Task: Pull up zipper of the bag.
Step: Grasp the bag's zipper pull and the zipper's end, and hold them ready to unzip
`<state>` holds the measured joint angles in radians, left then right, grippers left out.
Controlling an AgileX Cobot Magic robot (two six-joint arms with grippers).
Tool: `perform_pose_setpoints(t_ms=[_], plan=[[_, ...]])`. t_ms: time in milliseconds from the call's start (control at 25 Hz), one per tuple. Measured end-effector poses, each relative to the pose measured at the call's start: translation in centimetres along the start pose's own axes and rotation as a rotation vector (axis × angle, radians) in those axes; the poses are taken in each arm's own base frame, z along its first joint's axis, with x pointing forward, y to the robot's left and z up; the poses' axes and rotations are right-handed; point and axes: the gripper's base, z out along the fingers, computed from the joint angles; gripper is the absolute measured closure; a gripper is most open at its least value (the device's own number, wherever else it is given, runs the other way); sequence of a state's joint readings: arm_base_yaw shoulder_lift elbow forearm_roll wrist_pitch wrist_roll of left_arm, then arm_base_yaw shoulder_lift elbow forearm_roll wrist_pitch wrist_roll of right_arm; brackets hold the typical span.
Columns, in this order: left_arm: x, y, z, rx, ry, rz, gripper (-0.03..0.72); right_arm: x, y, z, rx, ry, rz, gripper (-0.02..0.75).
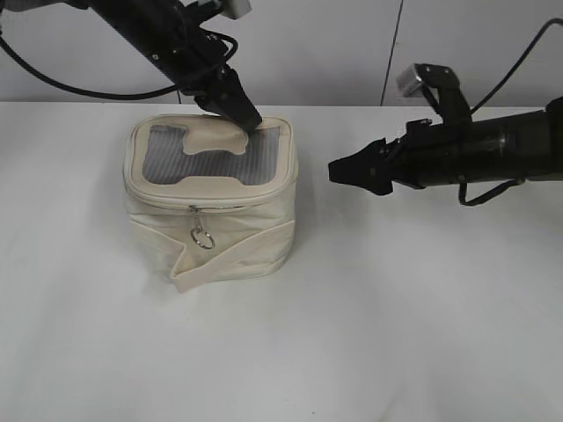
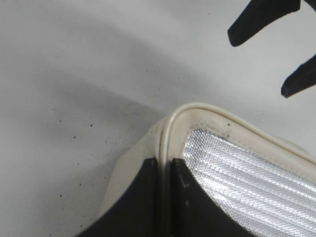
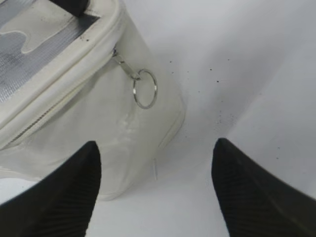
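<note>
The robot's left gripper is holding down the lid's rim and the side ring pull (image 3: 145, 89) hangs loose, so next the right gripper pinches the ring pull and pulls it toward the front slider (image 1: 195, 212).
The cream bag (image 1: 251, 230) with a grey lid panel and cream patch stands left of centre. Its zipper (image 1: 224, 203) runs round the lid rim, and one silver slider with a ring pull (image 1: 201, 236) hangs at the front. My left gripper (image 1: 252, 122) is shut on the lid's raised rim at the back right; in the left wrist view (image 2: 165, 165) the jaws pinch the rim piping of the bag (image 2: 237, 173). My right gripper (image 1: 337, 170) is open and empty, right of the bag and apart from it. The right wrist view shows its fingers (image 3: 156, 145) wide apart below a ring pull (image 3: 145, 89) on the bag (image 3: 98, 128).
The white table (image 1: 396, 334) carries only the bag. A white wall (image 1: 334, 44) stands behind. The flat cream strap (image 1: 233, 255) crosses the bag's front side. My right gripper's fingers (image 2: 257, 65) show beyond the bag in the left wrist view.
</note>
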<state>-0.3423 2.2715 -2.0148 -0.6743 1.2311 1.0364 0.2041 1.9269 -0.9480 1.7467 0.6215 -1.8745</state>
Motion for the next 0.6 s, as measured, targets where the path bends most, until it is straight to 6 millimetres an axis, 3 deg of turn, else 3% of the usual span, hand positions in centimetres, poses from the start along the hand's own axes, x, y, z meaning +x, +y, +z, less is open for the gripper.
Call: perform_pose_setpoints(t_ms=[360, 600], plan=[[0.0, 0.0, 0.0, 0.000, 0.000, -0.006, 0.648, 0.7, 1.9, 3.7, -0.039, 0.033, -0.131, 0.204], [0.0, 0.0, 0.0, -0.001, 0.000, -0.016, 0.648, 0.2, 1.5, 5.5, -0.038, 0.034, -0.150, 0.219]])
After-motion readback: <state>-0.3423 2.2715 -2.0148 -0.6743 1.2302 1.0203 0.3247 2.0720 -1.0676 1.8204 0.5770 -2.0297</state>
